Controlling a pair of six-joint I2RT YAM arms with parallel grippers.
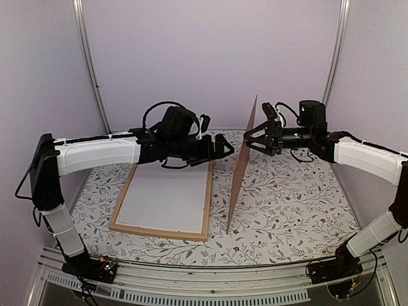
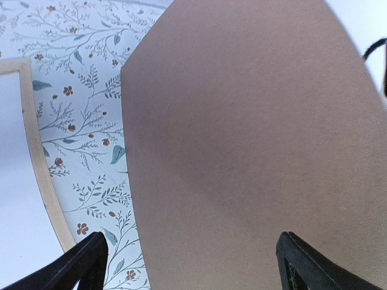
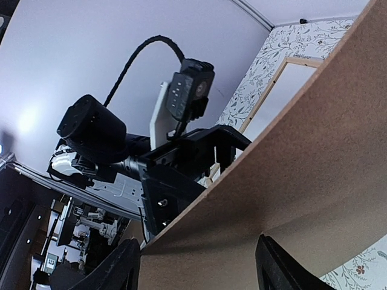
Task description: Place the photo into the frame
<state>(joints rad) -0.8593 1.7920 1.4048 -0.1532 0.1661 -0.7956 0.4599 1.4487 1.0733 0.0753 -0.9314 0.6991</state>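
Observation:
My left gripper should go on next because the brown backing board [image 1: 237,185] is upright and its upper edge is free in front of the open fingers. It should move on toward that edge [image 1: 243,145] and close there.
The frame [image 1: 207,197] of light wood strips lies flat on the table's left half, and its inside looks white. The frame's strip [image 2: 36,157] also shows in the left wrist view, and the frame [image 3: 266,96] shows far off in the right wrist view. A plain brown backing board [image 1: 241,172] stands almost upright on its edge between my grippers. My left gripper [image 1: 223,148] is open and faces the board's left side [image 2: 254,133]. My right gripper [image 1: 250,139] is open, its tips close against the board's right face [image 3: 314,169]. The photo shows in no view.
The table wears a floral cloth [image 1: 293,191]. Lilac walls and two metal posts [image 1: 89,64] close in the back. My left arm's wrist [image 3: 181,151] hangs just beyond the board's top edge, seen from the right wrist.

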